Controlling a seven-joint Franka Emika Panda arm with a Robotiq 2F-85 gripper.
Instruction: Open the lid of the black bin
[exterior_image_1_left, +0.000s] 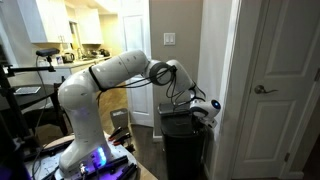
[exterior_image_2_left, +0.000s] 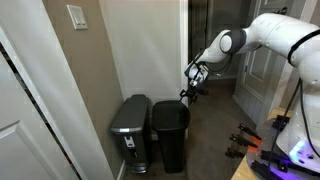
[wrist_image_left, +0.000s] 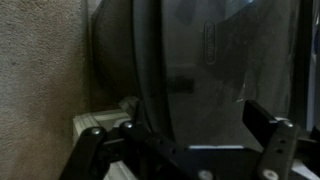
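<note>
My open gripper is facing the lid's front (wrist_image_left: 222, 70), and one finger is next to the lid's lower edge. I should therefore hook that finger under the lid's edge (wrist_image_left: 148, 85) and lift the lid up in a swing.
The black bin (exterior_image_1_left: 185, 150) (exterior_image_2_left: 170, 140) stands on the floor against a wall corner. Its lid (exterior_image_1_left: 177, 115) (exterior_image_2_left: 170, 108) appears to lie flat on top. In both exterior views my gripper (exterior_image_1_left: 207, 110) (exterior_image_2_left: 191, 84) hangs just above the lid's edge, on the side by the wall. In the wrist view the glossy dark lid (wrist_image_left: 200, 70) fills most of the picture. My gripper (wrist_image_left: 180, 125) is open and empty, with one finger at each side of the lid surface. I cannot tell whether it touches the lid.
A second, greyer bin (exterior_image_2_left: 130, 130) stands right beside the black one. A white door (exterior_image_1_left: 275, 90) and its frame are close by the gripper. A beige wall (exterior_image_2_left: 100, 70) is behind the bins. The robot base (exterior_image_1_left: 85, 150) stands near a cluttered table.
</note>
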